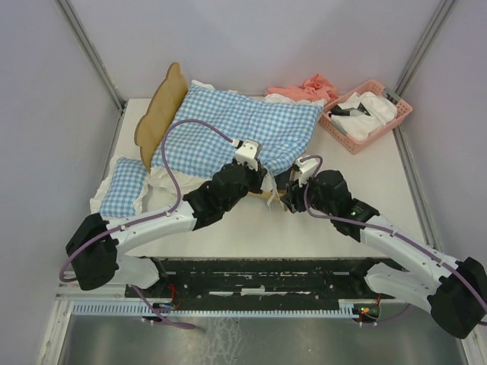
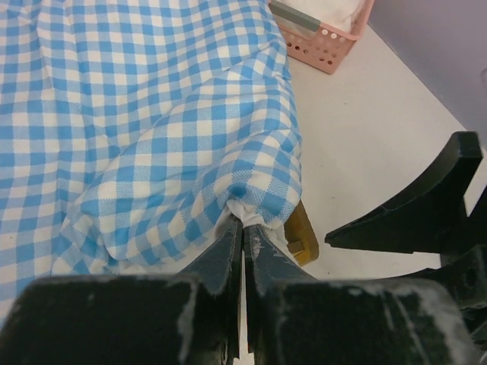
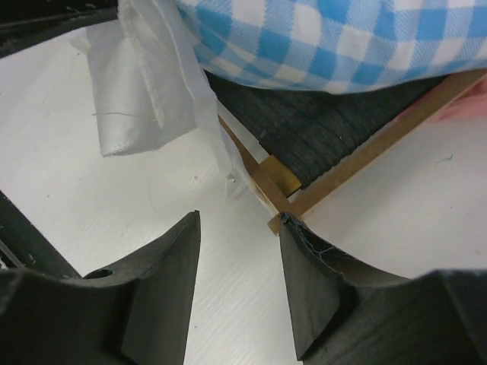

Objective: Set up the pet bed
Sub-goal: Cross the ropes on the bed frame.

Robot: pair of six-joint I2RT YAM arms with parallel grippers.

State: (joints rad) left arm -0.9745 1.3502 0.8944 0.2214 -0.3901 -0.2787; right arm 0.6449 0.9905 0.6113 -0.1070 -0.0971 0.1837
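A white cloth tie is hanging against the bed's frame corner [image 3: 268,199], so next my right gripper pinches that tie [image 3: 230,163] and lifts it out of the way before it takes hold of the frame corner.
The pet bed shows its wavy wooden headboard [image 1: 161,114] at the back left. A blue-and-white checked cushion [image 1: 236,129] covers most of the bed. My left gripper [image 2: 243,224] is shut on the cushion's [image 2: 152,114] near corner, pinching the white frill beside the bed's wooden corner post [image 2: 303,232]. In the top view the left gripper [image 1: 265,176] sits at the cushion's front right corner. My right gripper [image 3: 240,217] is open with only bare table between its fingers. Its right fingertip [image 3: 288,224] is above the frame corner [image 3: 278,186], next to the grey base [image 3: 327,129].
A small checked pillow [image 1: 122,186] lies at the table's left edge. A pink basket [image 1: 365,114] with white items stands at the back right, a pink cloth [image 1: 308,87] beside it. The white frill [image 3: 144,84] hangs over the table. The two grippers are close together.
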